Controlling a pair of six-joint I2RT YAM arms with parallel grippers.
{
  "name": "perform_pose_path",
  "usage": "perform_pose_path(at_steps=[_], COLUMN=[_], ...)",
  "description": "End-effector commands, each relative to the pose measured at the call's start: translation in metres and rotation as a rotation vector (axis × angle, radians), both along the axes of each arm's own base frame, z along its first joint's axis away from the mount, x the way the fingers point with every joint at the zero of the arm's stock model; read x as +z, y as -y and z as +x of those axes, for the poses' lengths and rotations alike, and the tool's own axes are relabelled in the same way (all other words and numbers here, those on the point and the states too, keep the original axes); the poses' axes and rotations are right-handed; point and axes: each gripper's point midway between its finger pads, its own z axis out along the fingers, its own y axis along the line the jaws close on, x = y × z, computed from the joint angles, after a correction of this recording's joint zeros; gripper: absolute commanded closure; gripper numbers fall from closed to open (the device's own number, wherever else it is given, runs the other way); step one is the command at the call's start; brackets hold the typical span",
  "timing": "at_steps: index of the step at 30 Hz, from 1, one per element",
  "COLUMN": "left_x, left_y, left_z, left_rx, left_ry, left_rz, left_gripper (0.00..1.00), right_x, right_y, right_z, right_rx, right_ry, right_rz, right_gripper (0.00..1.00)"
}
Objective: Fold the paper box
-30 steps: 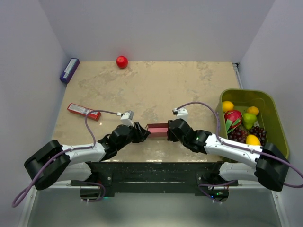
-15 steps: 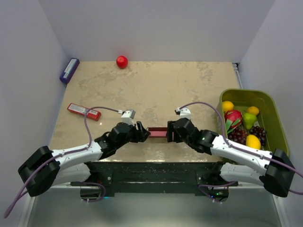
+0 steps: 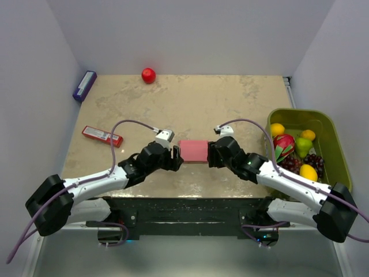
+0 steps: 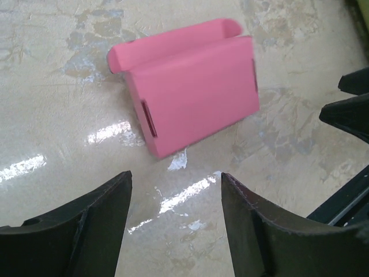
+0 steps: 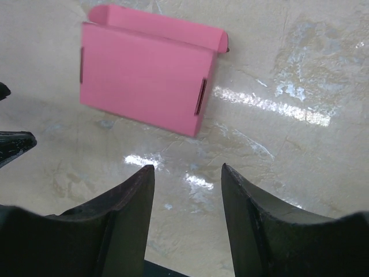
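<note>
The pink paper box's flap (image 5: 164, 27) is open along the box's far edge, past both grippers, so my right gripper should reach across, pinch the flap's end (image 5: 219, 40) and lift the box.
The pink paper box (image 3: 192, 151) stands folded into a small rectangular box on the table between my two grippers. It also shows in the left wrist view (image 4: 193, 98) and in the right wrist view (image 5: 144, 78), with a flap curled over its top edge. My left gripper (image 3: 174, 158) is open and empty just left of the box, not touching it (image 4: 176, 179). My right gripper (image 3: 211, 153) is open and empty just right of the box (image 5: 187, 170).
A narrow red packet (image 3: 102, 136) lies at the left. A purple packet (image 3: 84, 85) sits at the far left corner, a red ball (image 3: 149, 75) at the back. A green bin (image 3: 329, 130) with fruit stands at the right edge.
Both grippers have let go of the box and drawn slightly back. The box now shows its broad pink face instead of a thin dark edge.
</note>
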Motion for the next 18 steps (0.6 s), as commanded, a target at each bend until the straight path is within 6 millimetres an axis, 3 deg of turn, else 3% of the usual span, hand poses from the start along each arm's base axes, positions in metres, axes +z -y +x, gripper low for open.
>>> perform_pose_path(at_steps=[1, 8, 9, 13, 18], left_x=[0.019, 0.028, 0.022, 0.018, 0.024], left_y=[0.003, -0.006, -0.003, -0.003, 0.006], left_z=[0.016, 0.039, 0.040, 0.060, 0.068], left_rx=[-0.020, 0.017, 0.003, 0.009, -0.033], left_ry=[0.083, 0.086, 0.060, 0.016, -0.010], left_rz=[0.039, 0.043, 0.042, -0.003, -0.050], left_gripper=[0.33, 0.32, 0.32, 0.33, 0.33], right_x=[0.019, 0.021, 0.021, 0.000, -0.006], right_y=[-0.010, -0.006, -0.007, -0.020, -0.010], right_z=[0.017, 0.045, 0.048, 0.059, 0.089], right_rx=[0.051, 0.061, 0.068, 0.104, 0.055], right_ry=[0.055, 0.042, 0.036, -0.035, -0.067], right_rz=[0.025, 0.064, 0.070, 0.110, 0.251], right_gripper=[0.47, 0.42, 0.42, 0.40, 0.40])
